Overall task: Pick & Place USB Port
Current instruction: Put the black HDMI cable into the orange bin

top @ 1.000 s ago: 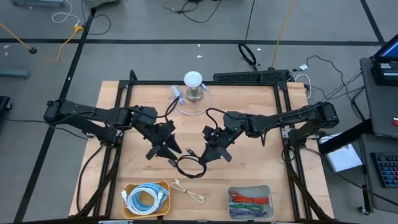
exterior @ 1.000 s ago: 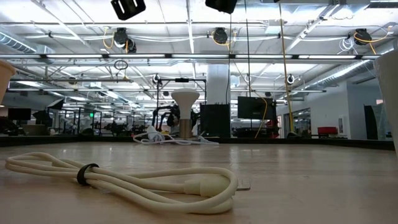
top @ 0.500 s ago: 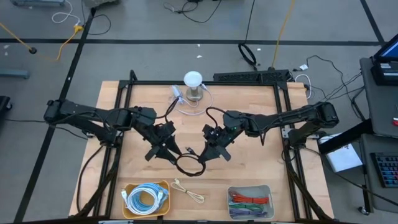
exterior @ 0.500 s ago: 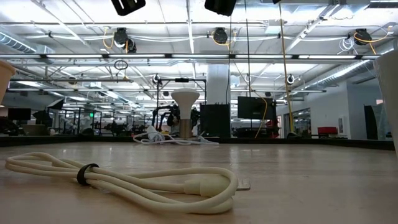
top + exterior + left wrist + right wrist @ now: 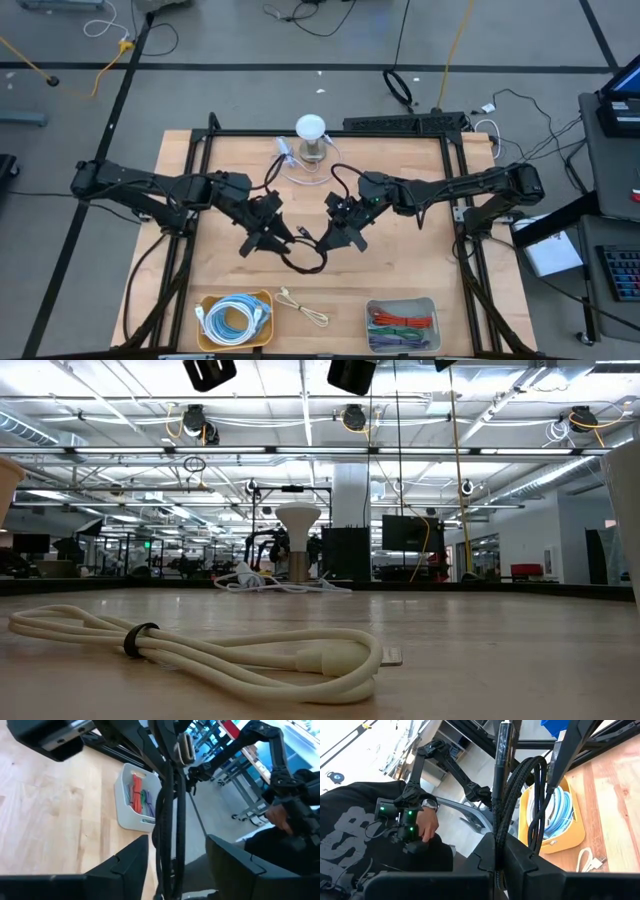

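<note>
My right gripper needs to pass the cable [image 5: 302, 268] to my left gripper first. It holds the black cable, but the yellow tray [image 5: 235, 320] is on my left gripper's side.
A black cable [image 5: 303, 260] hangs in a loop between my two grippers over the middle of the table. My right gripper [image 5: 327, 240] is shut on it. My left gripper [image 5: 283, 238] is open, and the doubled cable [image 5: 169, 835] runs between its fingers, closer to one of them; I cannot tell whether it touches. A plug end [image 5: 502, 742] sticks out beyond the right fingers. I cannot make out a USB port as such. My right gripper pinches the black cable's doubled strands [image 5: 498, 837] between its two fingers, which lie roughly level and come from the table's right. One plug end stands out past the fingertips. The rest hangs as a slack loop [image 5: 305, 268] below, above the table.
A white bulb-shaped lamp [image 5: 311, 128] with clear cords stands at the far edge. At the near edge are a yellow tray of blue and white cable [image 5: 235, 320], a loose white cable [image 5: 200, 650] and a grey tray of coloured cables [image 5: 402, 323]. A person [image 5: 380, 850] stands at the near side of the table.
The two gripper tips have come a little nearer to each other. The black cable's hanging loop has drawn up and grown smaller beneath them. The right gripper has stayed shut on the cable.
</note>
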`<act>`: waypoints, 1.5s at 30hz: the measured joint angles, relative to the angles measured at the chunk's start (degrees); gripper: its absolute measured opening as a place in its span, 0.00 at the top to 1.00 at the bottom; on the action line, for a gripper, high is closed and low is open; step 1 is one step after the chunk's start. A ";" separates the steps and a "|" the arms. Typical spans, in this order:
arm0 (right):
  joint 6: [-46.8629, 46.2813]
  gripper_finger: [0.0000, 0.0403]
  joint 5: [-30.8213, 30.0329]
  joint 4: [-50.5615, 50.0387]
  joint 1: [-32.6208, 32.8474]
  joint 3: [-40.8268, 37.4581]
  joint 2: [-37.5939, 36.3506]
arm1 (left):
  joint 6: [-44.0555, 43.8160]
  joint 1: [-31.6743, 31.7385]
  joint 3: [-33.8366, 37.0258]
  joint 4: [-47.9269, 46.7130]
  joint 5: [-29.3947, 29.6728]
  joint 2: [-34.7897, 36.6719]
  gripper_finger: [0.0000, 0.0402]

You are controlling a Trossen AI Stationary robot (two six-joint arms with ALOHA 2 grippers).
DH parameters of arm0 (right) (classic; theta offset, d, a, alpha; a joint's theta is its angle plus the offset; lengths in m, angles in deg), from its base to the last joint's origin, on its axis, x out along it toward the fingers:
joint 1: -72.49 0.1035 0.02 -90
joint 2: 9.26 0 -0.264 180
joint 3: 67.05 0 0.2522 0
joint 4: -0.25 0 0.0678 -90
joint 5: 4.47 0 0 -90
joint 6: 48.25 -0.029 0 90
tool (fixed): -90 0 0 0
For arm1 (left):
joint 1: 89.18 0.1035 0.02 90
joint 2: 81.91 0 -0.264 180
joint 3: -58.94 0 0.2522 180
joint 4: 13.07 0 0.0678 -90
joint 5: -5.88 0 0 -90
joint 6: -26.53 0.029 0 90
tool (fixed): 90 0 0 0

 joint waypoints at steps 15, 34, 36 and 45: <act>-0.66 0.99 -0.10 0.01 0.02 0.02 0.00 | 2.38 0.68 0.00 -0.03 0.28 -0.01 0.94; -3.73 0.62 -7.92 15.07 3.28 -0.07 -0.46 | -1.01 1.81 -0.12 -7.20 0.26 3.65 0.94; -3.07 0.61 -8.15 14.55 3.53 -0.07 -0.46 | -1.59 2.27 -0.04 -8.48 -0.28 4.53 0.94; -0.63 0.60 -8.55 9.16 3.74 0.15 -0.81 | -3.31 0.10 0.23 -23.23 -3.38 6.88 0.94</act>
